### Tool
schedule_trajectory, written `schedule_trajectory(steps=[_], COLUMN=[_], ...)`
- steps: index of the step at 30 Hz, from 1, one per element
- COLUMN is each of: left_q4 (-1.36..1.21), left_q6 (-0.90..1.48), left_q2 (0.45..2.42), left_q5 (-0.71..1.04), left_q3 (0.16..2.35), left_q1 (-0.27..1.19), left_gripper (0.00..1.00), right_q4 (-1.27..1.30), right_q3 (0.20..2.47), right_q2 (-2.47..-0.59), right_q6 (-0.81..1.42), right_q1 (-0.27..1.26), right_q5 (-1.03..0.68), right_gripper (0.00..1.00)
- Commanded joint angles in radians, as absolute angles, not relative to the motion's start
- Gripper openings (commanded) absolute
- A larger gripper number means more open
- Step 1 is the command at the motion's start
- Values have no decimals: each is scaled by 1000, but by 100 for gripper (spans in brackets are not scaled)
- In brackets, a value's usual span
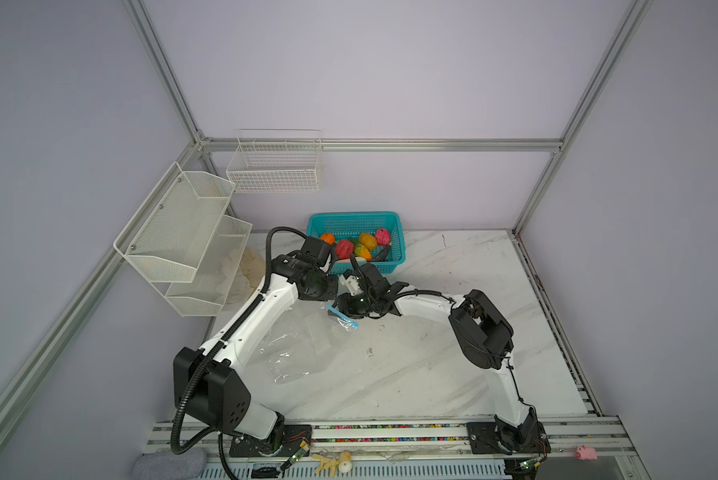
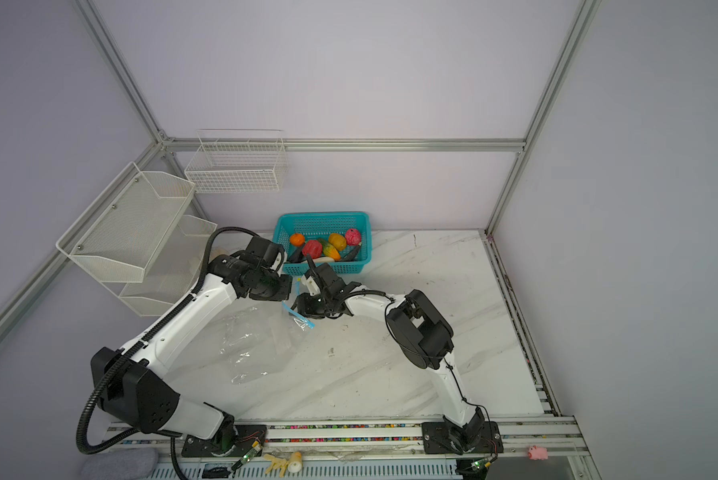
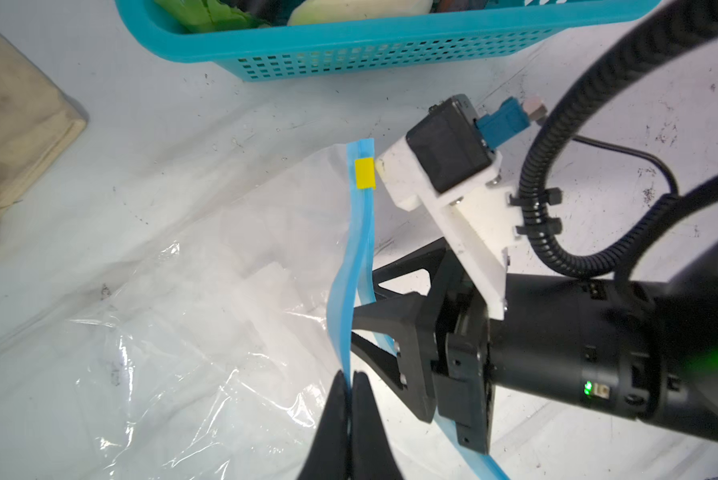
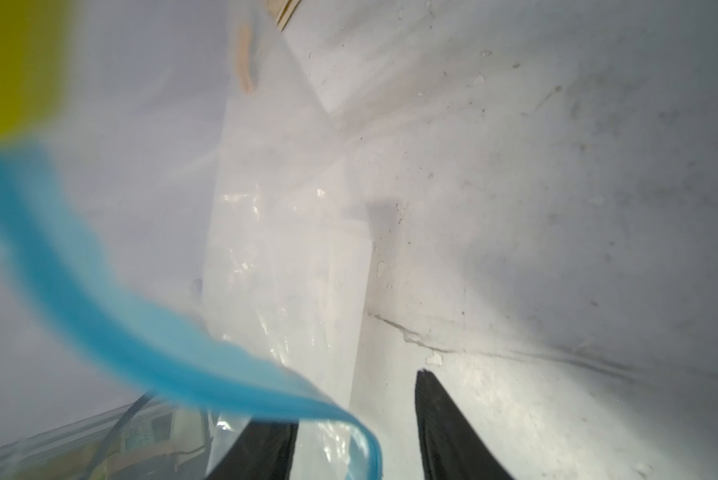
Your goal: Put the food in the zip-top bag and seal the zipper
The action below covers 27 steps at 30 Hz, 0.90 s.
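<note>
The zipper's two lips (image 3: 360,232) are close together, so next my right gripper pulls the free lip (image 3: 366,288) away from my left gripper to make the bag's opening wider before getting food.
The clear zip-top bag (image 1: 291,349) lies crumpled on the marble table in both top views, mouth toward my right gripper. In the left wrist view its light-blue zipper (image 3: 359,232) stands up on edge, with a yellow slider (image 3: 365,173) near its far end. My left gripper (image 3: 350,380) is shut on the zipper. My right gripper (image 4: 349,399) is open; one lip of the zipper (image 4: 141,332) curls across between its fingers, and one finger shows through the bag's plastic. The food (image 1: 359,245), several coloured toy pieces, sits in the teal basket (image 1: 394,220).
A white mesh shelf (image 1: 174,232) and a wire basket (image 1: 274,166) hang on the left and back walls. A beige cloth (image 3: 16,124) lies left of the bag. On the front rail are pale toy bits (image 1: 332,461) and a pink pig (image 1: 586,452).
</note>
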<state>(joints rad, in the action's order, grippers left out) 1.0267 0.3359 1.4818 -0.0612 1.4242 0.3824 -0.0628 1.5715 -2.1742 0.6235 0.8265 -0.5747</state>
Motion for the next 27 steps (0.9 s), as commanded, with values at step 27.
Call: schedule_trajectory(steps=[27], left_q4=[799], left_q6=[424], left_q2=[1519], left_q5=[-1], left_q3=[1294], left_q1=[387], left_gripper=[0], right_q4=[-36], right_q3=[1415], right_q2=[-2030], right_q6=[634], right_q1=[811], right_q5=[-488], right_gripper=[61])
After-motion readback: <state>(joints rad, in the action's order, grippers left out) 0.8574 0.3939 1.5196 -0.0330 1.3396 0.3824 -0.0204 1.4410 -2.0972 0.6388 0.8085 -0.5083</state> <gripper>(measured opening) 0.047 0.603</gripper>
